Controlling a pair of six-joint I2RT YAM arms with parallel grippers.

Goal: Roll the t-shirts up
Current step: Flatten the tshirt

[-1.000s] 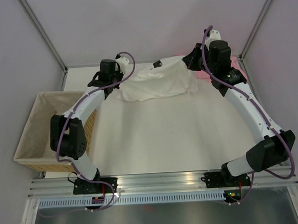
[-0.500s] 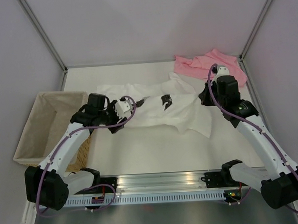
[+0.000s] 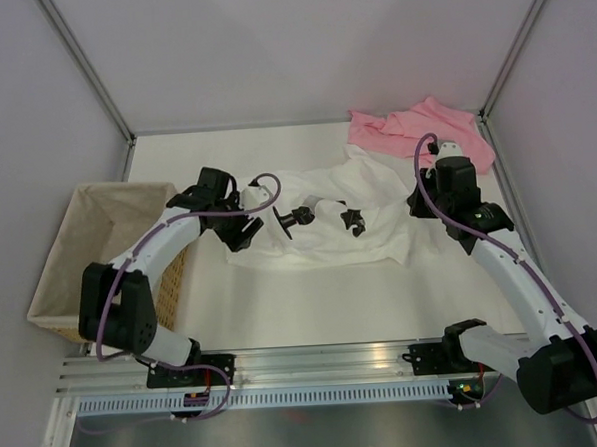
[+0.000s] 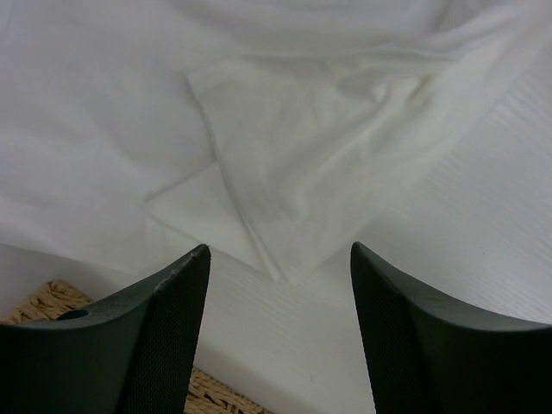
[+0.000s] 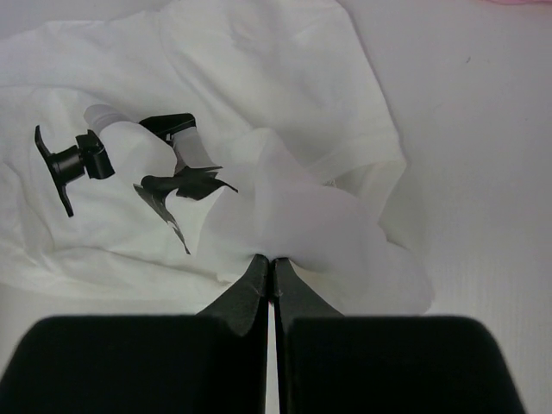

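Observation:
The white t-shirt (image 3: 325, 244) will open out and show more of one larger print when I lift it and spread it, because creases break up the black marks (image 3: 354, 222).
The white t-shirt (image 3: 323, 207) lies spread and creased across the middle of the table, with black marks on its cloth (image 5: 177, 159). My left gripper (image 3: 241, 233) hovers open over the shirt's left edge. In the left wrist view a folded corner of the white t-shirt (image 4: 285, 172) lies just ahead of the left gripper (image 4: 279, 250), and nothing is between the fingers. My right gripper (image 3: 418, 205) is at the shirt's right side. In the right wrist view the right gripper (image 5: 272, 259) is shut on a raised fold of the white t-shirt (image 5: 302, 216). The pink t-shirt (image 3: 414, 127) lies crumpled at the back right corner.
A cloth-lined wicker basket (image 3: 88, 209) stands at the left edge of the table, and its woven side (image 4: 52, 302) shows just below my left fingers. Bare white table (image 3: 323, 302) runs between the shirt and the arm bases. Walls close in the back and both sides.
The white t-shirt was held up at the back by both grippers; it now lies on the table nearer the front. My left gripper has opened and let go. The right stays shut.

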